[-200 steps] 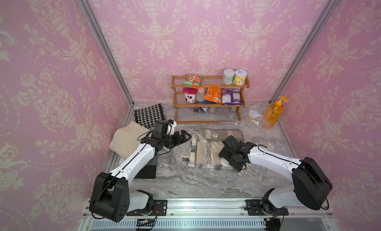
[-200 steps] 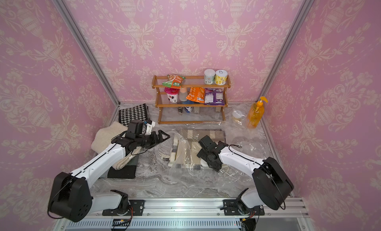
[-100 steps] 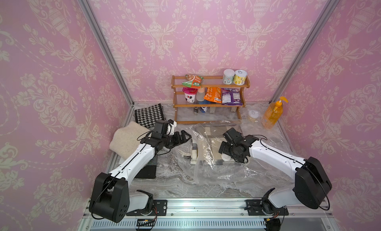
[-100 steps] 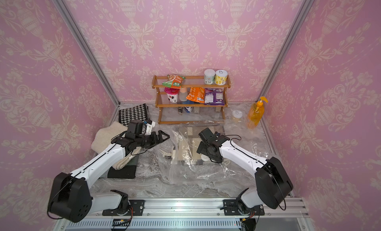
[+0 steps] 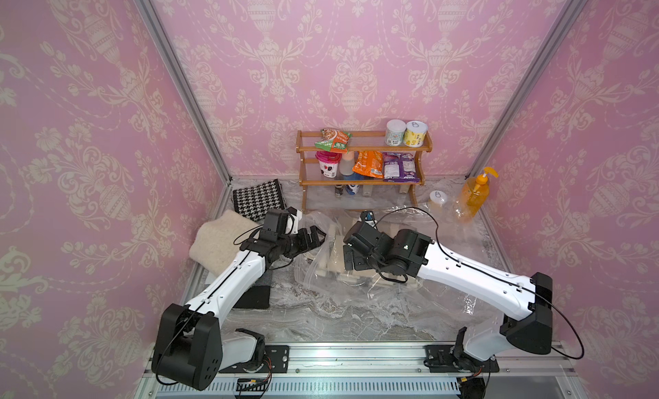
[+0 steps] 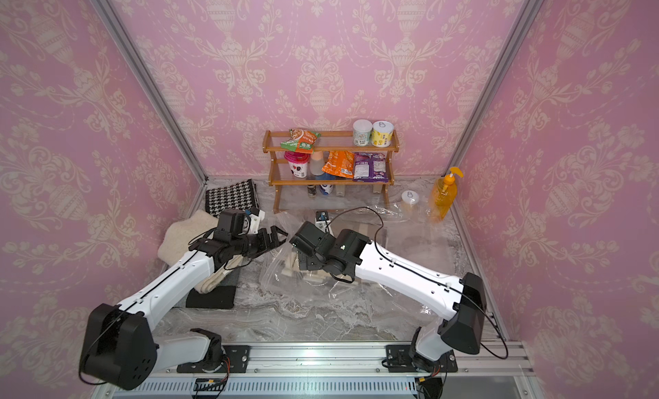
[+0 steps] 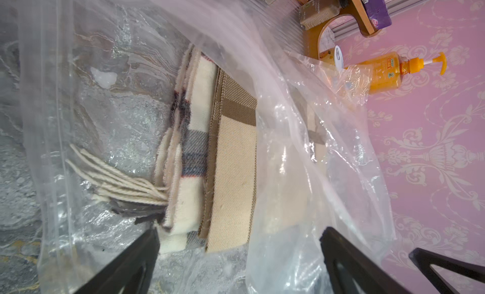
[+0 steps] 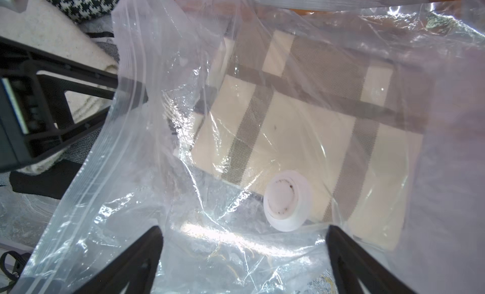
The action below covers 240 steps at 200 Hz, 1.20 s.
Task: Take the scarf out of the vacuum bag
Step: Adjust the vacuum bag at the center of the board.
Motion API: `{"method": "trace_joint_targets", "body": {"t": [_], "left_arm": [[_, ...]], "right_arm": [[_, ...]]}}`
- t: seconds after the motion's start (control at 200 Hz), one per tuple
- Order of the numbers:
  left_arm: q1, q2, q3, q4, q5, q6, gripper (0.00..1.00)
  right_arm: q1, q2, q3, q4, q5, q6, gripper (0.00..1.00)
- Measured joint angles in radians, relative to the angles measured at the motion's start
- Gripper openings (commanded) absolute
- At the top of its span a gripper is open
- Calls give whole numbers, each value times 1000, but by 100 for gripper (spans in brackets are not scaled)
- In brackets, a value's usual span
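The bag's loose top sheet (image 7: 285, 152) is hanging between my left gripper and the scarf, so my right gripper needs to pinch the sheet near the bag's zip opening (image 8: 93, 188) and raise it.
The vacuum bag (image 5: 360, 290) (image 6: 274, 286) lies crumpled in the middle of the marble table, its top sheet puffed up. Inside it lies the folded scarf (image 7: 233, 158) (image 8: 301, 116), cream with brown checks and cream tassels (image 7: 118, 182). My left gripper (image 5: 317, 235) (image 6: 278, 235) (image 7: 240, 233) is open at the bag's zip mouth, with the scarf's end just past its tips. My right gripper (image 5: 351, 260) (image 6: 306, 263) (image 8: 244, 229) hangs open over the bag, beside the round white valve cap (image 8: 287, 200). Loose plastic lies between its jaws, unpinched.
A wooden rack (image 5: 363, 181) with snacks and cans stands at the back. An orange pump bottle (image 5: 474, 196) and a white-lidded jar (image 5: 438, 199) sit at the back right. A houndstooth cloth (image 5: 258, 201), a cream folded cloth (image 5: 221, 244) and a black pad (image 5: 255, 297) lie at the left.
My right gripper has moved left across the bag toward the left gripper. The bag's top sheet has bunched and risen. The left arm has hardly moved.
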Motion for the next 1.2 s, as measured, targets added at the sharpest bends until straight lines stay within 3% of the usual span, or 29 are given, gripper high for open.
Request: {"method": "trace_joint_targets", "body": {"t": [0.395,0.545,0.785,0.965,1.2], "left_arm": [[5,0,-4,0,0,1,99],[73,-16,-42,-8,-16,-2,99],[313,-74,-90,-102,-62,-5,99],[340,-80,-97,-112,-64,-6,99],[450,-196,-99,-150,-124,-45,99]], "right_arm": [[-1,-82,-71,-117,39,79,100],[27,35,120,-137,40,70,100],[82,341,485,-185,15,26,98],[125,549,743,-267,3,22,100],[205,690,858,-364,6,74,100]]}}
